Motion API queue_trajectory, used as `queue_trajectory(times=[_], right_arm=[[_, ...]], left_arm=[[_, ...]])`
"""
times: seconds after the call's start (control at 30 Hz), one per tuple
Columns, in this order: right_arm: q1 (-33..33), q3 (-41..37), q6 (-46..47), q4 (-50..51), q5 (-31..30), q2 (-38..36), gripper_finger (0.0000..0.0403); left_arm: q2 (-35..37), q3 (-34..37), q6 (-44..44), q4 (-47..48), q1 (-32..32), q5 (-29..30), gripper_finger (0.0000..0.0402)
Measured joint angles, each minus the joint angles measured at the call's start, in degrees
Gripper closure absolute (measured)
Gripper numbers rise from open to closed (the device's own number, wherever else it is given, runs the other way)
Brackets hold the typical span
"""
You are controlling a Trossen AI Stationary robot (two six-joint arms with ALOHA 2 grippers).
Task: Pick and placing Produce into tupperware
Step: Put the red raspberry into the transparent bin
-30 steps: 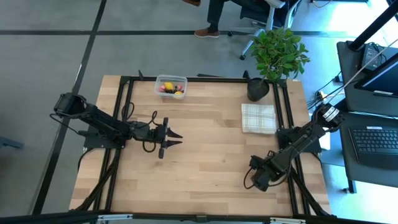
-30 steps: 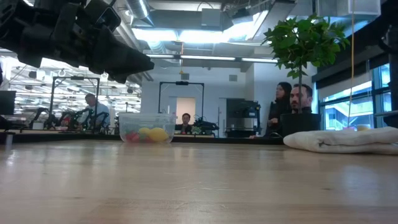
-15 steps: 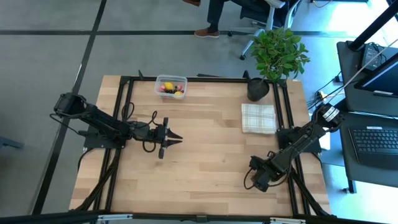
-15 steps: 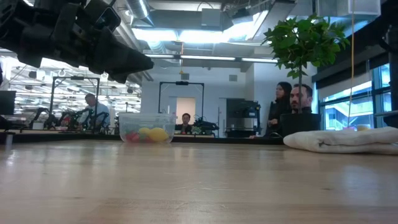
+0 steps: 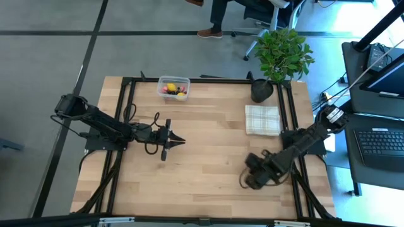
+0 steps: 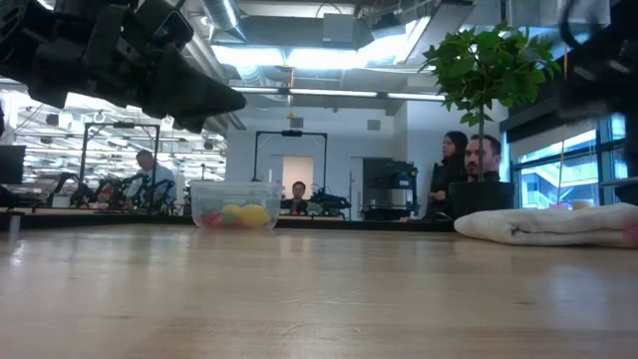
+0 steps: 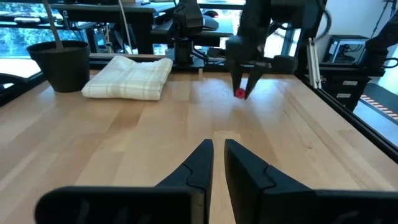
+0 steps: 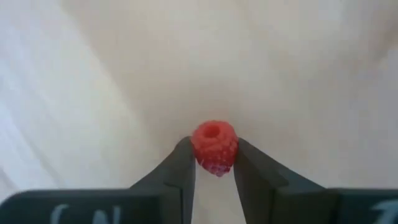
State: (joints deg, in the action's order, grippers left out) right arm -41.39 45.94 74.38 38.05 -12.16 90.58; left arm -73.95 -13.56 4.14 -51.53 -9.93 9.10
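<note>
My right gripper is holding the red berry far from the tupperware, which stands on my left gripper's side. My left gripper should therefore take the berry in mid-air.
A small red berry of the produce sits between the fingers of my right gripper, which points down at the near right of the table. The clear tupperware stands at the far edge with yellow, red and dark pieces inside. My left gripper hovers level over the table's middle left, shut and touching nothing. My right gripper pinches the red berry's two opposite sides between its two fingers. The fingers come from above, pointing steeply down. The berry's hollow end shows past the fingertips. I cannot tell whether the berry is clear of the table.
A folded white checked cloth lies at the right, with a black plant pot and its green plant behind it. People stand in the room beyond the far edge. Bare wood lies between the two grippers.
My left gripper's fingers have shut while that arm stayed put. My right gripper has gone a little toward the table's left edge and has tipped.
</note>
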Motion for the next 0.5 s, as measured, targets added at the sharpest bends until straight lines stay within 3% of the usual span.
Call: queue_trajectory(times=[0.13, 0.27, 0.5], right_arm=[[2.69, 0.86, -5.02, -8.49, -8.85, -1.46, 0.0310], [7.83, 1.07, -15.94, -20.44, -16.33, -3.12, 0.0310], [18.82, 1.06, -35.75, -41.44, -14.99, -3.01, 0.0310]], left_arm=[[0.01, 0.00, -2.03, -0.65, 0.04, 0.02, 0.0362], [0.04, -0.07, -12.60, -0.85, -0.57, 0.20, 0.0338], [0.04, -2.16, -28.80, -0.57, -0.66, 2.34, 0.0274]])
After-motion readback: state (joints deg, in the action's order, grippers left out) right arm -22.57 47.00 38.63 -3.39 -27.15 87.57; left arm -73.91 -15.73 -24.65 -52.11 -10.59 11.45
